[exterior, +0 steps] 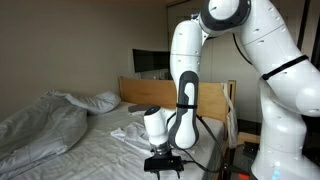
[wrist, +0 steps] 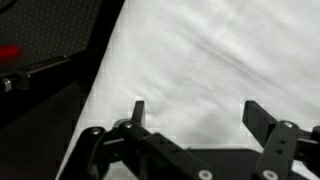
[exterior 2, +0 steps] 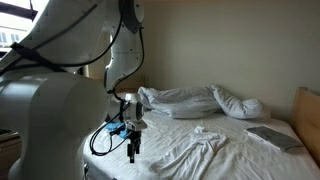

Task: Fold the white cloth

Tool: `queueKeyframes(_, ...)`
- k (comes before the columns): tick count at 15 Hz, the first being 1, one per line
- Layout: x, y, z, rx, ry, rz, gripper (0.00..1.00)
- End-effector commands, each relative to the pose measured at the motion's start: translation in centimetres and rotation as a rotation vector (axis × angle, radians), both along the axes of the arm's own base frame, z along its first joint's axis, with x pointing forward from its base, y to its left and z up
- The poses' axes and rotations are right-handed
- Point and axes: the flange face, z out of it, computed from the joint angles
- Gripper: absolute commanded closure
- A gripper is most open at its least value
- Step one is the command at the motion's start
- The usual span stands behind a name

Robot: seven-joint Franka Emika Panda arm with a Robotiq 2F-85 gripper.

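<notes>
My gripper is hanging over smooth bedsheet (wrist: 195,108) next to the white cloth. Next, I come in from the bed's edge and pinch the cloth's near corner (exterior 2: 160,166) first.
The white cloth (exterior: 128,135) lies wrinkled on the bed, spread out in both exterior views (exterior 2: 203,143). My gripper (exterior: 163,163) hangs fingers-down close over the bedsheet near the bed's edge, beside the cloth and apart from it (exterior 2: 133,152). In the wrist view the gripper (wrist: 200,115) is open and empty, with only smooth white fabric between its fingers. I cannot tell whether any of the cloth shows in the wrist view.
A big rumpled grey-white duvet (exterior: 40,125) (exterior 2: 190,100) and a pillow (exterior: 97,100) lie further up the bed. A wooden headboard (exterior: 150,90) (exterior 2: 305,115) bounds it. A flat grey item (exterior 2: 270,137) lies near the headboard. The bed edge (wrist: 100,75) lies beside the robot's dark stand.
</notes>
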Motion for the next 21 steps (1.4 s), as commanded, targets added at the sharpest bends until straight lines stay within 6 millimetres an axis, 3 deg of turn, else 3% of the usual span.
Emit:
queueKeyframes(1,0.3,-1.8,-1.6,0.034,-0.098,-0.165,0.00)
queueKeyframes(2,0.5,-2.0,-1.3,0.044,-0.113,-0.218,0.00)
queueKeyframes(6,0.3,1.3,-0.6,0.089,-0.117,-0.318,0.00)
queueKeyframes(9,-0.5,1.7,-0.2,0.096,-0.146,-0.434,0.00)
queueKeyframes(14,-1.0,-1.0,-1.0,0.083,-0.238,-0.569,0.00)
queueKeyframes(21,-1.7,-7.2,-1.1,-0.007,-0.331,-0.704,0.00)
